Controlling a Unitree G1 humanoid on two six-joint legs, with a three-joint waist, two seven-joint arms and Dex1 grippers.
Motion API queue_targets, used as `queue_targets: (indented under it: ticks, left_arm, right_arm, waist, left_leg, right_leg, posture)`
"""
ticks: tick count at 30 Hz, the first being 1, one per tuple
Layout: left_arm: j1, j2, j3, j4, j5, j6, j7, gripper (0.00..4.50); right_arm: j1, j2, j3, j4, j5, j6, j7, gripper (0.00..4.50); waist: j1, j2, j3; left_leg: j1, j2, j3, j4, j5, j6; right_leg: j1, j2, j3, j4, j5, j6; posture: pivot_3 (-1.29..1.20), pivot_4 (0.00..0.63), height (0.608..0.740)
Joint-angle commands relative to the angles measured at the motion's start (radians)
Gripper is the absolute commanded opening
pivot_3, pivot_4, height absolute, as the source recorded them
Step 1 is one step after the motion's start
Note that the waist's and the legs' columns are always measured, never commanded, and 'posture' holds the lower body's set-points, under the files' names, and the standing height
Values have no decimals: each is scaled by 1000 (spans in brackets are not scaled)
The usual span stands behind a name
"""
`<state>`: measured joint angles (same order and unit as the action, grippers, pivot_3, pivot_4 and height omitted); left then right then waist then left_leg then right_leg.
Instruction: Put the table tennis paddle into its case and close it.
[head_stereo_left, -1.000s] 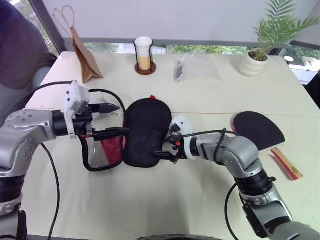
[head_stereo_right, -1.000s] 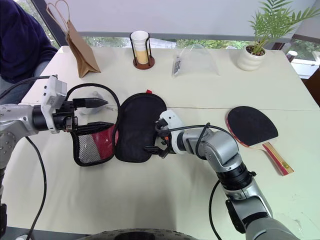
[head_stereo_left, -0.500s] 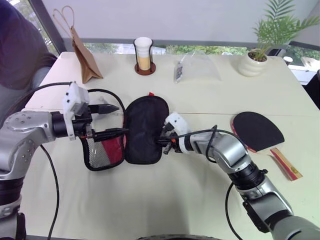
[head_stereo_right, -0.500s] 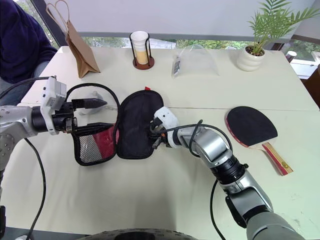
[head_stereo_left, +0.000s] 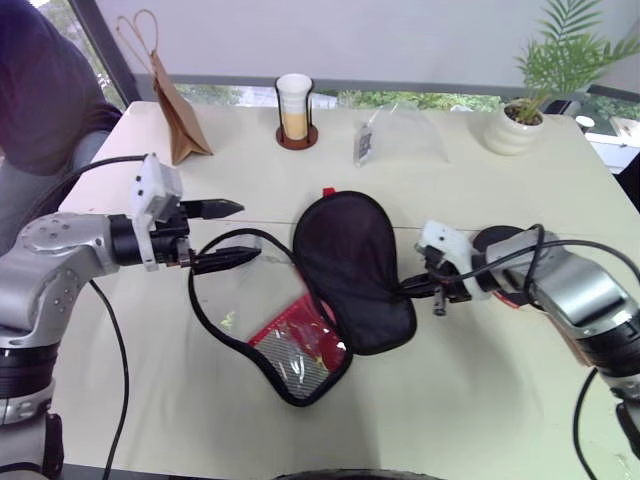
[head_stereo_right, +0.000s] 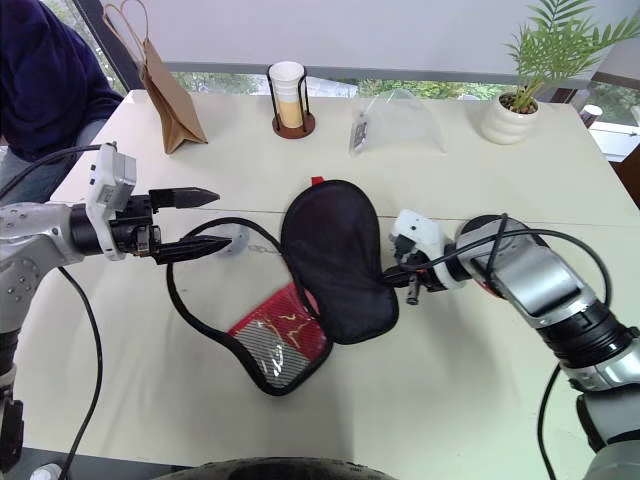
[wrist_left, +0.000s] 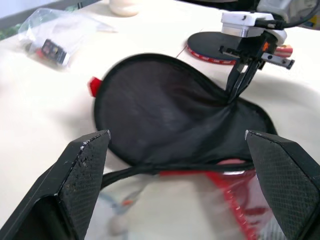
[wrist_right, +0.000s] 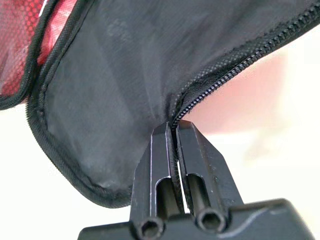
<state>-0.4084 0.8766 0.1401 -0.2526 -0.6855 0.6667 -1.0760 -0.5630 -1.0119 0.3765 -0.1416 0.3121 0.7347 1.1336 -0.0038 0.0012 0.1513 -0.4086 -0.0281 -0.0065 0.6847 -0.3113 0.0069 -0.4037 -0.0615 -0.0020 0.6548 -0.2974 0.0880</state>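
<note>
I should keep pulling until the case lies near the paddle (head_stereo_left: 496, 237), because my right gripper's fingers are pinching the zip edge (head_stereo_left: 398, 284) and both halves of the case are spread open.
The case (head_stereo_left: 352, 262) lies spread open in the middle of the table. Its black fabric half is pulled up and to the right, and its red mesh half (head_stereo_left: 296, 348) rests nearer the front edge. My right gripper (head_stereo_left: 404, 288) is shut on the zip edge of the black half, and the right wrist view shows its fingers (wrist_right: 162, 150) pinching that edge. To the left of the case my left gripper (head_stereo_left: 247, 230) stands open, with the case's black rim looping beside its lower finger. The table tennis paddle (wrist_left: 207, 42) lies behind my right wrist, mostly hidden by the arm.
Along the far side stand a brown paper bag (head_stereo_left: 176, 112), a cup in a dark holder (head_stereo_left: 293, 108), a clear plastic bag (head_stereo_left: 396, 134) and a potted plant (head_stereo_left: 518, 122). A person in dark clothing (head_stereo_left: 40, 85) sits at the far left corner.
My right gripper shut on the case's edge and swung to the right, dragging the case with it. The case opened out and its red mesh half slid toward the front. The left gripper kept still.
</note>
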Motion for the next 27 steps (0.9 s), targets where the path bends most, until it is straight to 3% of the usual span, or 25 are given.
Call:
queue_targets:
  ticks: [1, 7, 14, 17, 24, 27]
  left_arm:
    - [-26, -2, 8, -8, 2, -21, -6, 4500]
    - [-23, -11, 2, -20, 9, -22, -2, 4500]
    - [-14, -18, -3, -38, 7, -16, 4, 4500]
    - [-21, -25, -13, -38, 7, -14, 6, 4500]
    - [-34, -43, -35, -29, 10, -21, 0, 4500]
    - [-48, -56, -50, -12, 13, -29, -9, 4500]
  right_arm:
    - [-29, -28, -15, 99, -52, -109, 91, 66]
    - [-80, -10, -9, 308, -162, -263, 171, 66]
    - [-97, 14, -37, 364, -197, -297, 204, 66]
    - [-87, 22, -69, 343, -186, -278, 184, 950]
    - [9, -71, -289, 161, -127, -141, 91, 4452]
    - [123, -127, -466, 45, -94, -46, 30, 4452]
  waist:
    - [-5, 0, 0]
    - [-6, 0, 0]
    - [-6, 0, 0]
    - [-6, 0, 0]
    - [1, 0, 0]
    - [11, 0, 0]
  left_leg:
    - [0, 0, 0, 0, 0, 0]
    - [0, 0, 0, 0, 2, -3]
    - [0, 0, 0, 0, 2, -4]
    - [0, 0, 0, 0, 2, -4]
    - [0, 0, 0, 0, 2, -4]
    - [-1, 0, 0, 0, 2, -4]
  right_leg:
    - [0, 0, 0, 0, 0, 0]
    - [0, 0, 0, 0, 0, 0]
    - [0, 0, 0, 0, 0, 0]
    - [0, 0, 0, 0, 0, 0]
    - [0, -1, 0, 0, 0, 0]
    - [0, -1, 1, 0, 0, 0]
  posture:
    - [0, 150, 740]
    - [0, 150, 740]
    - [0, 150, 740]
    - [0, 150, 740]
    - [0, 150, 740]
    - [0, 150, 740]
